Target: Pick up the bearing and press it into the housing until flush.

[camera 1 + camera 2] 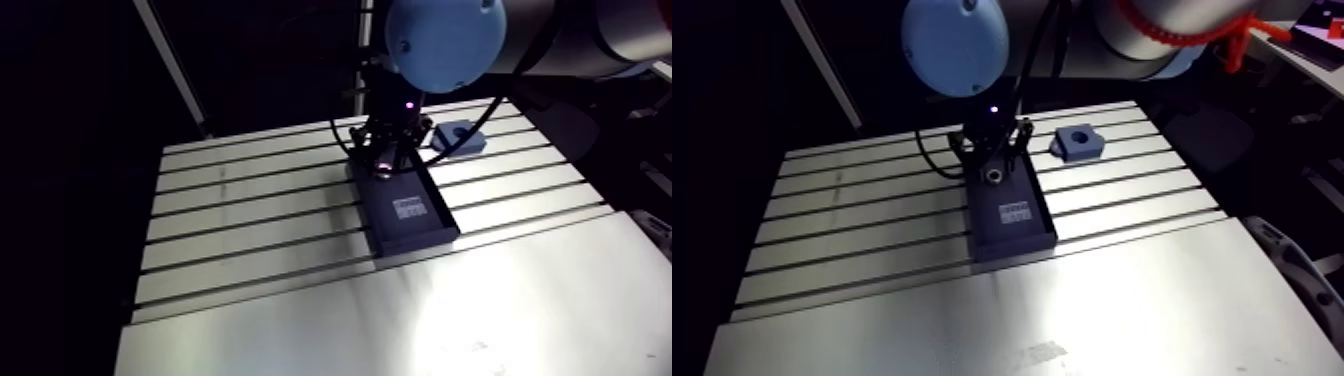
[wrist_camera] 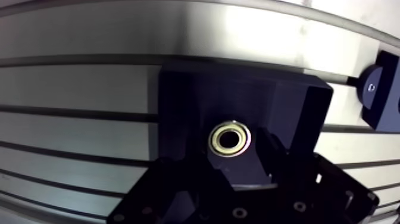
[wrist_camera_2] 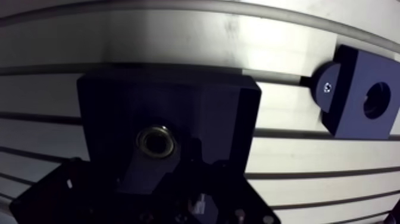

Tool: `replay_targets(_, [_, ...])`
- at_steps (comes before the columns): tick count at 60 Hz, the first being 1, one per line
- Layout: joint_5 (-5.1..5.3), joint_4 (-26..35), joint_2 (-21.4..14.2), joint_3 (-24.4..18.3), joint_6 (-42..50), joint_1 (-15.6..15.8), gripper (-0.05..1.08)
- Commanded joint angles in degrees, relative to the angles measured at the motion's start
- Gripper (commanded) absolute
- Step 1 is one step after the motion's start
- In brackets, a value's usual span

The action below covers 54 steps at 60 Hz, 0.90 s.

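Note:
A screw sits in the rounded ear of the blue housing, so the housing should stay in place when the robot's gripper presses the bearing into the housing's bore.
The bearing, a small metal ring with a brass-coloured inner race, lies flat on the floor of a dark tray. In the wrist view my gripper hangs right over it. The two dark fingers stand apart on either side of the ring, with gaps between them and it. The blue housing, a block with a round bore, rests on the slotted table beside the tray's far corner. In the arm view the gripper is down at the tray's far end, and the housing is a short way to its right.
A white label lies on the tray floor, nearer the front. The tray's raised walls close in around the gripper. The slotted aluminium table stretches to the left, and a smooth plate lies in front.

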<state>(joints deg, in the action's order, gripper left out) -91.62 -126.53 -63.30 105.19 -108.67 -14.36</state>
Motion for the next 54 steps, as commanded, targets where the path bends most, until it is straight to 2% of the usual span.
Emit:
replay_targets(1, [-0.01,0.00,0.07,0.06,-0.01,0.03,0.46])
replay_targets(54, [-0.01,-0.01,0.44,-0.01,0.09,0.12,0.52])
